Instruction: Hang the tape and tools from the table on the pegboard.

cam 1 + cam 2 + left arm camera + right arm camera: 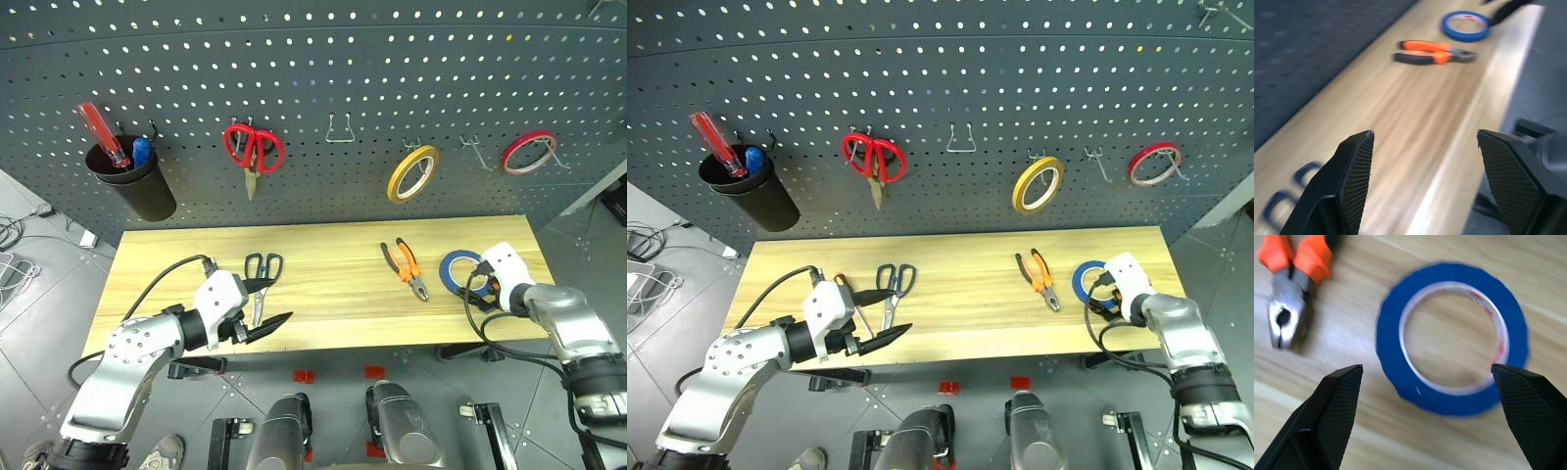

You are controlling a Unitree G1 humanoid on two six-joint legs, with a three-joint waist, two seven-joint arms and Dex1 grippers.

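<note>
I expect the pliers to hang with their jaws down and handles caught above when I lower them in, because the centre hook is a wide wire loop.
The blue tape lies flat on the table near its right end. My right gripper hovers open just over it, a finger on either side of the ring in the right wrist view. The orange-and-black pliers lie just left of the tape. The dark-handled scissors lie left of centre. My left gripper stands open and empty beside them, pointing along the table toward the right. A bit of orange handle peeks out behind the left hand. The pegboard rises behind the table.
On the pegboard hang red-handled scissors, a yellow tape ring, a red tape ring and a black cup holding a long red screwdriver. A bare hook sits at centre, another between the yellow and red rings.
</note>
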